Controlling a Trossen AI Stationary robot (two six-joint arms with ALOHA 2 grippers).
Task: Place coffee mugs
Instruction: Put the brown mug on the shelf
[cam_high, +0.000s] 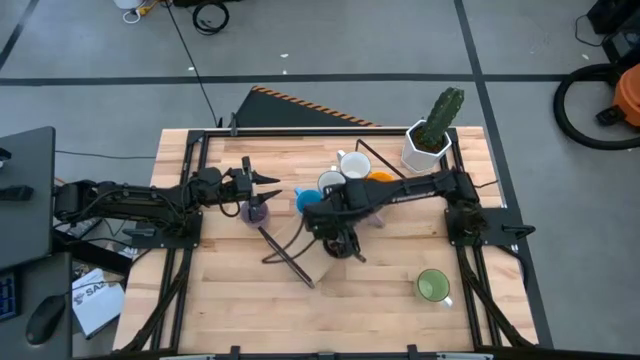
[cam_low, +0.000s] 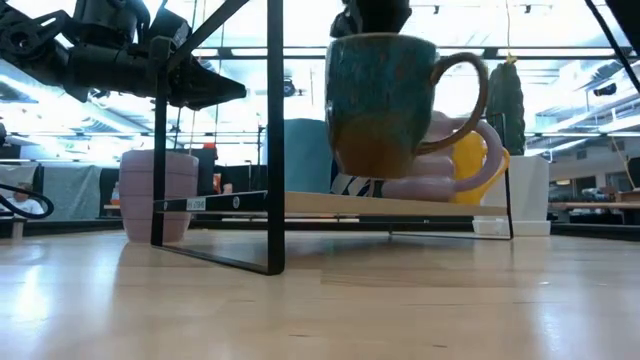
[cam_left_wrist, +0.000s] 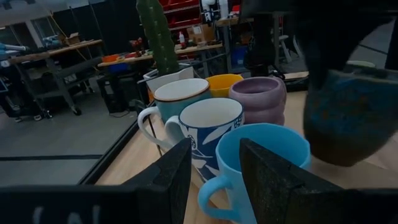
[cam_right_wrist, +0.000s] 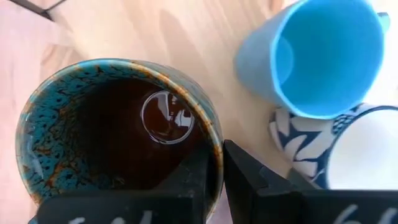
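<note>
The dark mug (cam_low: 378, 110) hangs with its base down above an empty spot near the blue mug, so the robot's right gripper should go on lowering the dark mug until it sits on the rack (cam_low: 375, 204).
My right gripper (cam_right_wrist: 216, 163) is shut on a dark brown mug with teal glaze (cam_low: 385, 105), which hangs above the table's middle. Beside it stands a cluster of mugs: blue (cam_left_wrist: 261, 162), white with a blue pattern (cam_left_wrist: 208, 127), white (cam_left_wrist: 180, 96), orange (cam_left_wrist: 224, 84) and lavender (cam_left_wrist: 258, 99). A second lavender mug (cam_high: 255, 208) stands on its base under my left gripper (cam_left_wrist: 214, 168), which is open, level and pointing at the cluster. A green mug (cam_high: 433, 287) stands alone at the near right. My right gripper holds the dark mug by its rim (cam_right_wrist: 214, 140), with one finger inside the mug and one finger (cam_right_wrist: 249, 180) outside the wall. The fingers come from above, pointing down. The mug hangs roughly upright, lifted clear of the table (cam_low: 320, 300).
A white faceted pot with a cactus (cam_high: 430, 140) stands at the far right corner. A black wire rack (cam_high: 290, 250) lies near the table's middle, and its frame (cam_low: 275, 150) stands in front of the mugs in the low view. Bare wood lies along the near edge.
</note>
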